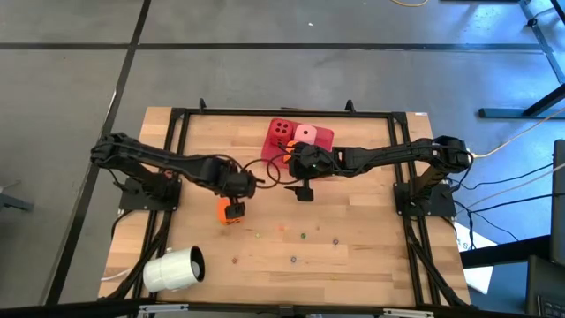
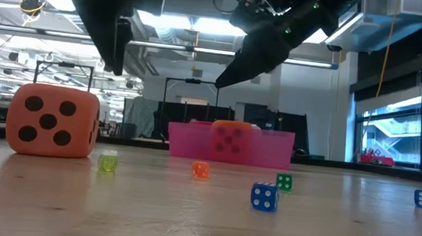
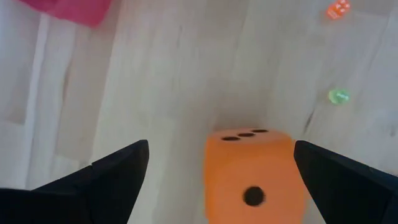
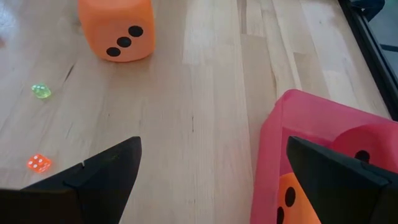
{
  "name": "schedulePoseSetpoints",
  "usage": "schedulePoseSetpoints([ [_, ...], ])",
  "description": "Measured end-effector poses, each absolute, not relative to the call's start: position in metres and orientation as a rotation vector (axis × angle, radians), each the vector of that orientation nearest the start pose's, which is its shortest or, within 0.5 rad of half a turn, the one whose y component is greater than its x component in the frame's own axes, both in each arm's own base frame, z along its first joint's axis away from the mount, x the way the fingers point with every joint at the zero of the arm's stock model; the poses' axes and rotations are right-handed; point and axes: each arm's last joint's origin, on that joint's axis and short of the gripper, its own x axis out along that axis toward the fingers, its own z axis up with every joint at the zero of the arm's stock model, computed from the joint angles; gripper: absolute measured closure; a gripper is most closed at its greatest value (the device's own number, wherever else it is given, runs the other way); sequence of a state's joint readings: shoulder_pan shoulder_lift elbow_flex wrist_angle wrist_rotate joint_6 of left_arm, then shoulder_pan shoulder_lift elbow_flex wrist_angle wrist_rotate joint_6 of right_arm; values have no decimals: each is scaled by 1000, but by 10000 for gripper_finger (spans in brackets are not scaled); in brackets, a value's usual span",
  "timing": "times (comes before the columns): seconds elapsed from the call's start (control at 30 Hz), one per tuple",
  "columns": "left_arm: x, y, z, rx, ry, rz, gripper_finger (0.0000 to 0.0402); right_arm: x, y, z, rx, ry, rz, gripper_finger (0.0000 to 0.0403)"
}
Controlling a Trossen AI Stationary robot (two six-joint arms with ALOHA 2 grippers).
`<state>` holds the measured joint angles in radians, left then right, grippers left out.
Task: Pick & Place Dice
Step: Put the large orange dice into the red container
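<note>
My left gripper should move back and centre its fingers around the die's middle [image 2: 52, 121] before it goes down to grasp, because it is hanging past the tray side of the orange die [image 2: 93, 124].
An orange die [image 1: 231, 212] rests on the bare wood left of centre, also seen in the low view [image 2: 51, 120]. My left gripper [image 1: 236, 189] hangs open just above it, pointing steeply down, its fingers [image 3: 112, 171] still higher than the die's top [image 3: 249, 177] and clear of it. The red tray [image 1: 323, 138] at the far middle holds a red die [image 1: 281, 130], a pink die [image 1: 306, 134] and a second orange die [image 4: 292, 199]. My right gripper [image 1: 303, 189] stays open over the tray's near edge [image 4: 273, 143], touching nothing.
A white cup [image 1: 174, 268] lies on its side at the near left. Several tiny dice dot the near half of the table, among them a yellow-green one [image 2: 107, 163], an orange one [image 2: 200, 169] and a blue one [image 2: 263, 197]. A black frame [image 1: 177, 119] borders the table.
</note>
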<state>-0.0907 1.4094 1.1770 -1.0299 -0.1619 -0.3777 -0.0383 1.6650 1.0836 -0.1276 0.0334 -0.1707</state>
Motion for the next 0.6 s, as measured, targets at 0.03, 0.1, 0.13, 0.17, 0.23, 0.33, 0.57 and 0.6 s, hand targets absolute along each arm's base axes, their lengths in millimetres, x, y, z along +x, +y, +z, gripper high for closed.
schedulePoseSetpoints([
  [0.03, 258, -22, 274, -179, 1216, 298, 2, 356, -15, 219, -162, 713, -9, 3],
  [0.1, 256, -29, 275, -199, 1218, 303, 2, 356, -15, 219, -160, 713, -11, 3],
  [0.13, 255, -33, 275, -196, 1227, 297, 2, 356, -15, 219, -160, 714, -12, 3],
  [0.17, 253, -37, 275, -187, 1235, 283, 2, 356, -15, 219, -161, 714, -12, 3],
  [0.23, 251, -45, 275, -156, 1241, 247, 2, 356, -15, 219, -161, 715, -12, 3],
  [0.33, 248, -56, 274, -129, 1250, 211, 2, 355, -15, 218, -164, 723, -9, 3],
  [0.57, 236, -74, 259, -52, 1253, 321, 2, 354, -15, 218, -181, 733, -2, 3],
  [0.6, 234, -74, 255, -81, 1268, 335, 2, 354, -15, 218, -181, 733, -2, 3],
])
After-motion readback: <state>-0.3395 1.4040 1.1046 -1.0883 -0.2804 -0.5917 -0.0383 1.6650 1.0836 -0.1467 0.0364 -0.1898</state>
